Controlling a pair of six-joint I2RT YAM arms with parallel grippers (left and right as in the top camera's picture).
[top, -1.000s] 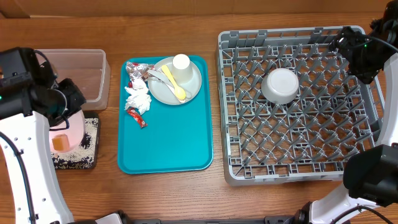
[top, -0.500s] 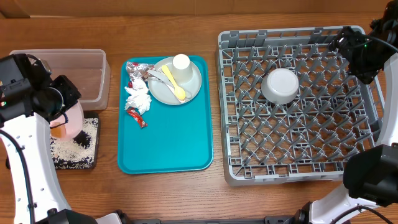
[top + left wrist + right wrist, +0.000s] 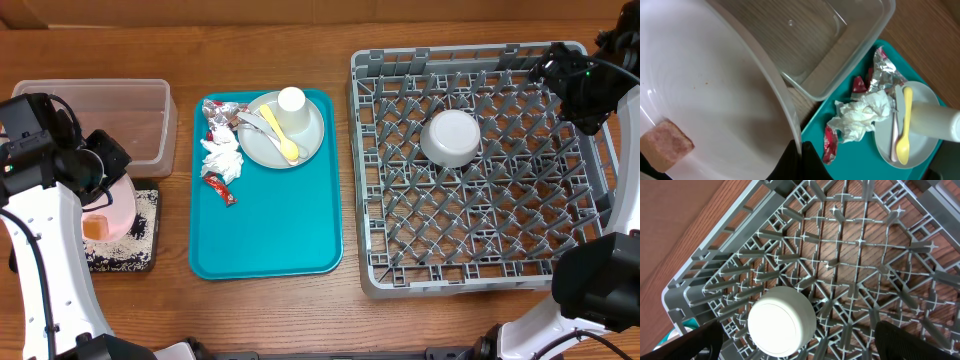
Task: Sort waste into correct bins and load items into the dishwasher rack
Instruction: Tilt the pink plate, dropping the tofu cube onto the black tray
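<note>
The orange cube (image 3: pixel 95 227) is still resting close to the plate's rim, so the robot's left gripper should tilt the plate more steeply over the black tray (image 3: pixel 145 228) before it sets the plate on the teal tray.
My left gripper (image 3: pixel 100 165) is shut on the rim of the pale pinkish-white plate (image 3: pixel 112 205) and holds it over the black tray (image 3: pixel 130 260), which has rice grains (image 3: pixel 145 215) in it. The orange cube (image 3: pixel 96 226) lies on the plate. In the left wrist view the fingers (image 3: pixel 800 160) pinch the plate (image 3: pixel 705 90) with the cube (image 3: pixel 665 147) on it. The clear tub (image 3: pixel 130 110) stands behind. My right gripper (image 3: pixel 575 80) is open over the rack's (image 3: pixel 480 280) far right corner. The white bowl (image 3: pixel 452 137) sits upside down in the rack.
The teal tray (image 3: pixel 270 235) holds the napkin (image 3: pixel 222 160), foil wrapper (image 3: pixel 217 120), red packet (image 3: pixel 220 188) and the grey-green plate (image 3: pixel 300 140) with the cup (image 3: pixel 291 101), yellow spoon (image 3: pixel 280 132) and white knife (image 3: pixel 255 122).
The left gripper tipped the plate up half a second ago, baring rice on the black tray, then laid it flatter again. The cube stayed on the plate. The right arm has not moved.
</note>
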